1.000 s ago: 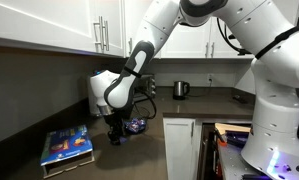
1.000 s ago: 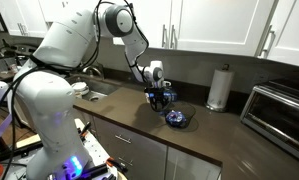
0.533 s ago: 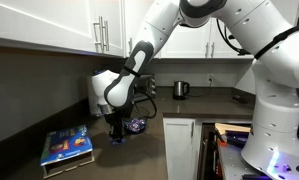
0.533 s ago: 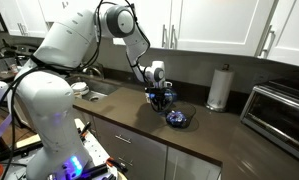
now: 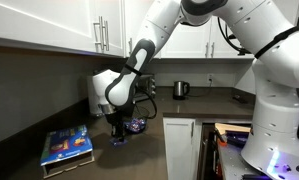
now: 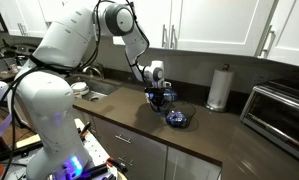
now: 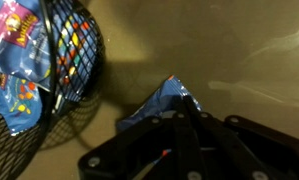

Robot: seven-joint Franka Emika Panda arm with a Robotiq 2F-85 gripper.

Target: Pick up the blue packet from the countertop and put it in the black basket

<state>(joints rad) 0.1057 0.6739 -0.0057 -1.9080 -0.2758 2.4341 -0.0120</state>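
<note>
Next, my gripper opens, lifts clear and lowers its fingers around the packet (image 7: 162, 103), because the blue packet (image 5: 117, 141) lies on the countertop under its shut fingers.
In the wrist view the blue packet (image 7: 165, 99) lies on the dark countertop (image 7: 239, 60), and its crumpled corner sticks out from between my fingertips. My gripper (image 7: 175, 120) is shut on it. The black basket (image 7: 64, 95), a round wire bowl, sits just left of it and holds colourful packets. In both exterior views the gripper (image 5: 117, 136) (image 6: 159, 103) points down at the counter beside the basket (image 5: 138, 126) (image 6: 177, 118). A speck of blue, the packet (image 5: 117, 142), shows under the fingers.
A large flat blue box (image 5: 67, 146) lies on the counter near the gripper. A paper-towel roll (image 6: 220, 88) and a silver toaster oven (image 6: 279, 110) stand beyond the basket. A sink (image 6: 94, 92) lies on the other side. A kettle (image 5: 180, 88) stands further back.
The jaws have closed on the blue packet over the last second. The arm has stayed in place above the counter.
</note>
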